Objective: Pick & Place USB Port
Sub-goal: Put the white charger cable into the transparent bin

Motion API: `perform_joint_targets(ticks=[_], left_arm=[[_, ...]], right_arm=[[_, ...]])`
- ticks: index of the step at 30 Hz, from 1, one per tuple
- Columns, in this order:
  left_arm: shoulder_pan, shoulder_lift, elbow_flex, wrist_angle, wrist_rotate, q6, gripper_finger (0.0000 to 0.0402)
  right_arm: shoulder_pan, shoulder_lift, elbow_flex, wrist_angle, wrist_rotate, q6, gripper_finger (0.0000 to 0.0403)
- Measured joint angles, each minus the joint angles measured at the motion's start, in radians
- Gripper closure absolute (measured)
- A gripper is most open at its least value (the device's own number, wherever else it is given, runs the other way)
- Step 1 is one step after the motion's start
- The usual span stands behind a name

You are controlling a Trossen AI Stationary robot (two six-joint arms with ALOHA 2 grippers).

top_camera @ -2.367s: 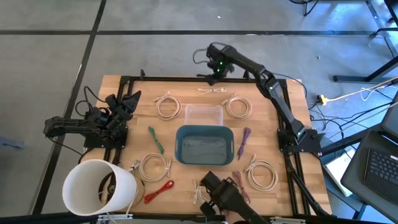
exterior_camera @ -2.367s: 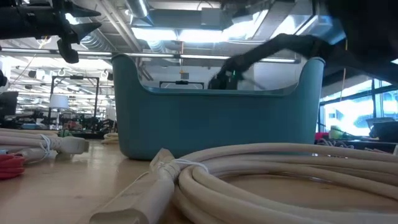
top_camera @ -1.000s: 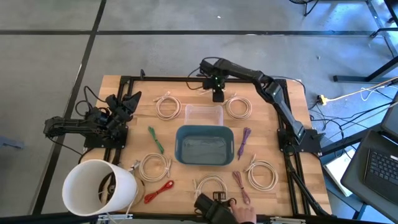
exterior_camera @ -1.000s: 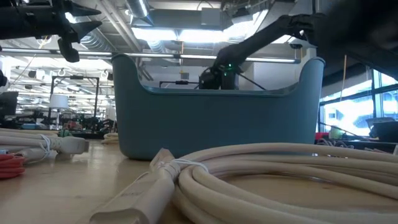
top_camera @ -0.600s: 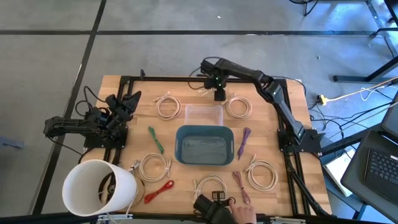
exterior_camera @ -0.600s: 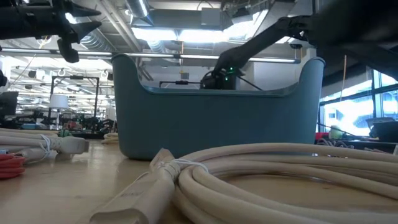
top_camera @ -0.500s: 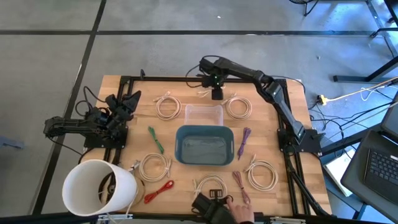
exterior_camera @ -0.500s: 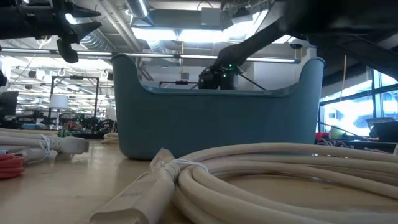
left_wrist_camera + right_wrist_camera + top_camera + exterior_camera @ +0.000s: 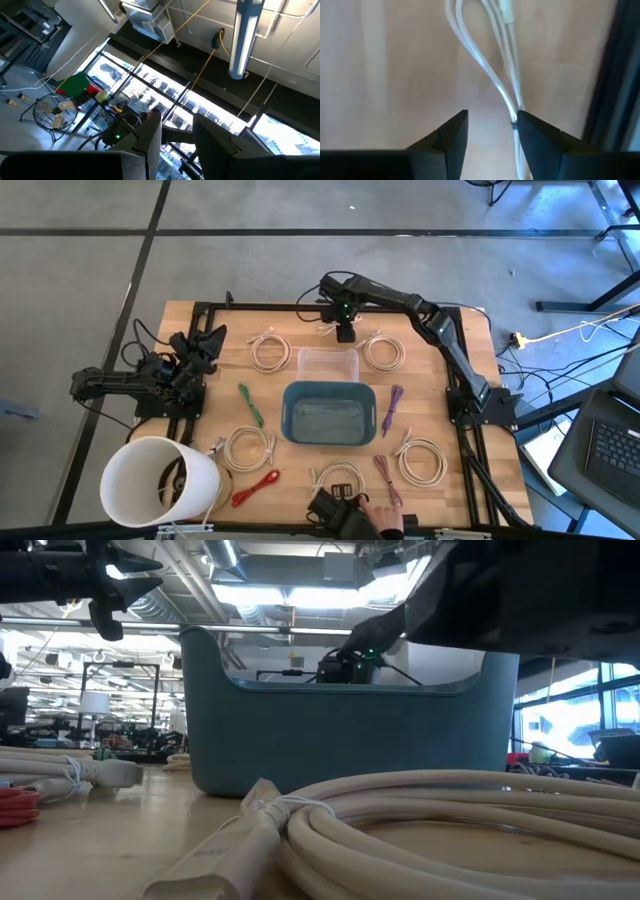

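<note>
The white USB cable's dark tie [image 9: 514, 125] is at the end of one finger, so my right gripper should move over to get the bundled strands [image 9: 511, 106] into the middle of its gap before it closes.
A thin white USB cable [image 9: 333, 328] lies loose on the wood at the table's far middle. My right gripper [image 9: 344, 332] points down over it, open. In the right wrist view the cable's strands [image 9: 487, 65] run toward the gap between my fingers [image 9: 492, 131] and pass close by one finger. My left gripper [image 9: 205, 345] is parked at the table's left, tipped upward and open [image 9: 177, 135], with nothing between its fingers. A blue bin [image 9: 329, 412] stands at the table's middle, with a clear tray [image 9: 328, 363] just beyond it. My right gripper comes at the white cable from above, pointing down. One strand [image 9: 514, 116] runs right along the inner edge of one finger [image 9: 532, 132]. I cannot tell whether the finger touches it. The cable lies on the table.
Coiled white cables [image 9: 269, 351] [image 9: 384, 352] [image 9: 249, 447] [image 9: 421, 459] lie around the bin, with green [image 9: 250, 404], purple [image 9: 392, 410] and red [image 9: 256, 486] cables. A white bucket [image 9: 160, 480] stands near left. A person's hand [image 9: 385, 522] reaches in at the near edge.
My right gripper has tipped a little and shifted slightly toward the table's left over the white cable. At the near edge the person's hand and the dark thing it holds have moved, and a dark shape now fills more of the low view's top right.
</note>
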Motion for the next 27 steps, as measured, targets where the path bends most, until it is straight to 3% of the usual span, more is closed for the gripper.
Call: perform_joint_targets(ticks=[8,16,24,27], left_arm=[[0.000,0.000,0.000,0.000,0.000,0.000,0.0297],[0.000,0.000,0.000,0.000,0.000,0.000,0.0297],[0.000,0.000,0.000,0.001,0.000,0.000,0.0297],[0.000,0.000,0.000,0.001,0.000,0.000,0.0297]], right_arm=[[0.000,0.000,-0.004,0.006,0.004,0.000,0.0271],[0.000,0.000,-0.005,0.025,0.000,0.005,0.0393],[0.000,0.000,-0.005,0.028,0.031,0.050,0.0400],[0.000,0.000,-0.005,0.021,0.027,0.049,0.0385]])
